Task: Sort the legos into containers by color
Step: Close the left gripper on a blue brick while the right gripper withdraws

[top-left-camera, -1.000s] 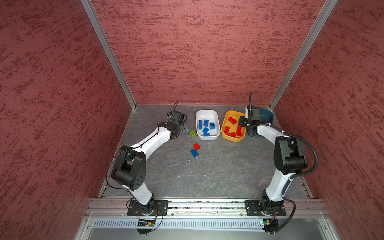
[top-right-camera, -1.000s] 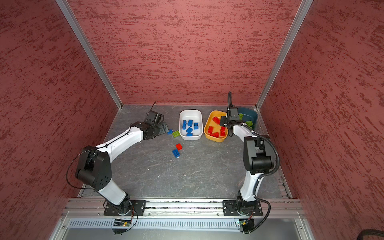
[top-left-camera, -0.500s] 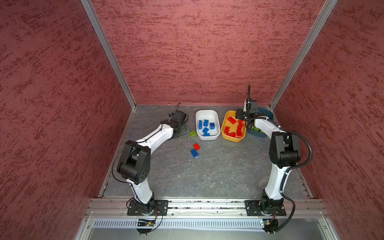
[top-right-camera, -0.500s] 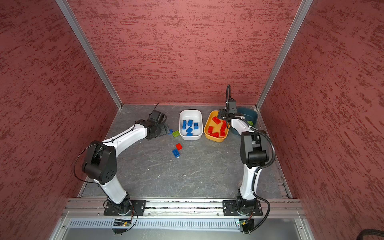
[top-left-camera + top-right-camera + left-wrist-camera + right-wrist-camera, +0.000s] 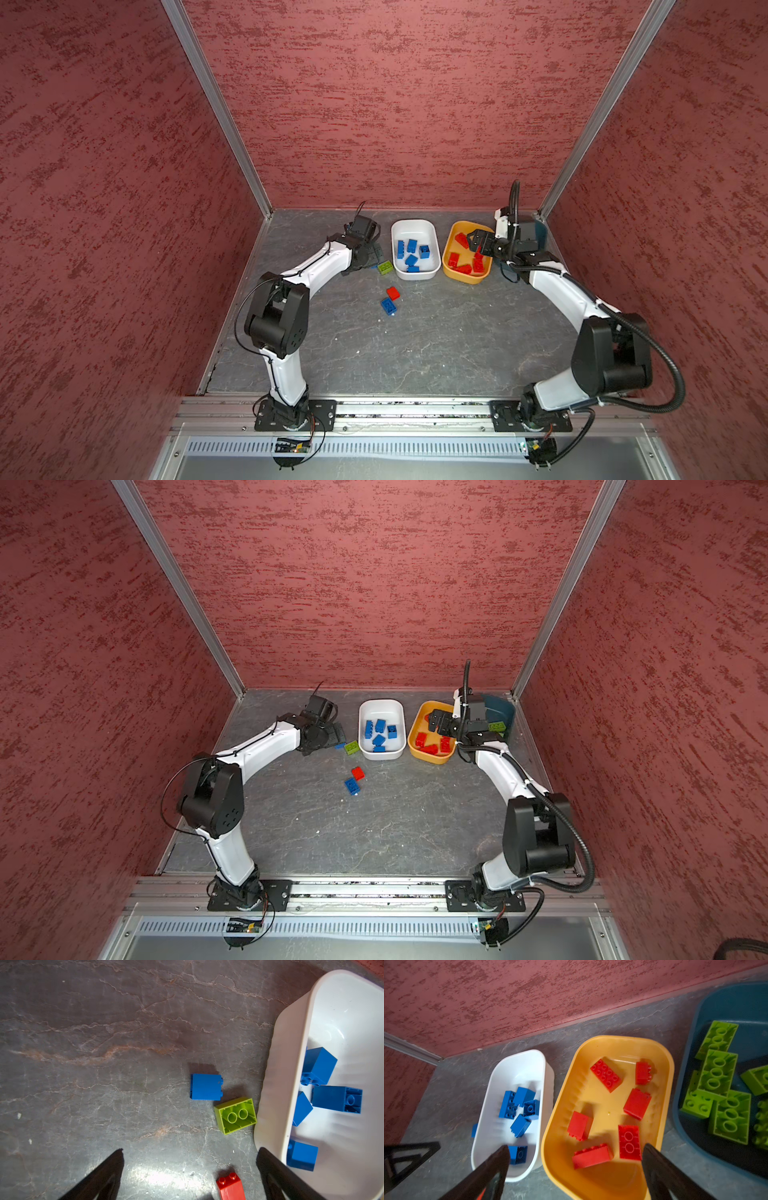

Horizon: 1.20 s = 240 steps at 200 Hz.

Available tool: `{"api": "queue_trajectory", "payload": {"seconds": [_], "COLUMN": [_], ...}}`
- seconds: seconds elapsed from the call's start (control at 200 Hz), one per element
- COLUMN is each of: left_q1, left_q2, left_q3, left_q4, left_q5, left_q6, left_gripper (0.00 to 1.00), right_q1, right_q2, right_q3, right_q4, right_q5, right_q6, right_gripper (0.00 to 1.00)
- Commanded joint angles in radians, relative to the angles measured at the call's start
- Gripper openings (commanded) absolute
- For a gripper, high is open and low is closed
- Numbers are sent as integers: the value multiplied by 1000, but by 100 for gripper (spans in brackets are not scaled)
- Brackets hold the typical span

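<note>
The green lego [image 5: 385,268] is on the other side of the white tub from my right gripper, so next my left gripper takes the blue lego [image 5: 206,1087] and pushes the green lego closer first.
Three containers stand in a row at the back. The white tub [image 5: 415,224] holds several blue legos [image 5: 519,1105]. Several red legos [image 5: 605,1075] lie in the yellow tub [image 5: 449,266]. The teal tub [image 5: 691,1032] holds lime green legos [image 5: 716,1072]. My right gripper [image 5: 478,243] hangs open and empty over the yellow tub [image 5: 562,1095]. My left gripper [image 5: 190,1149] is open, low over the floor left of the white tub [image 5: 278,1084]. Ahead of it lie a blue lego [image 5: 205,1087] and an upside-down green lego [image 5: 235,1115]. Nothing [image 5: 230,1186] lies between its fingers.
A loose red lego [image 5: 392,293] and a blue lego [image 5: 388,306] lie on the grey floor in front of the white tub. Red walls close in the back and sides. In both top views the right arm hides most of the teal tub [image 5: 505,712].
My right gripper went from shut to open above the yellow tub, and that arm's elbow swung out and toward the front. The left gripper stayed open near the green lego.
</note>
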Motion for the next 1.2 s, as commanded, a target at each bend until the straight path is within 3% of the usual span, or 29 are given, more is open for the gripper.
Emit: {"api": "queue_trajectory", "payload": {"seconds": [0.0,0.285,0.721,1.032,1.197], "left_q1": [2,10,34,33,28], "left_q2": [46,197,434,489,498], "left_q3": [51,212,473,486,489], "left_q4": [-35,-96,-248,-260,-264], "left_q5": [21,46,101,102,117], "left_q6": [24,76,153,169,176], "left_gripper": [99,100,76,68,56], "right_q1": [13,13,13,13,13], "right_q2": [-93,-262,-275,-271,-275], "right_q3": [-73,-270,-277,-269,-267], "right_q4": [67,164,155,160,160], "right_q5": [-8,69,80,54,50], "right_q6": [58,182,189,186,183], "right_gripper": [99,99,99,99,99]}}
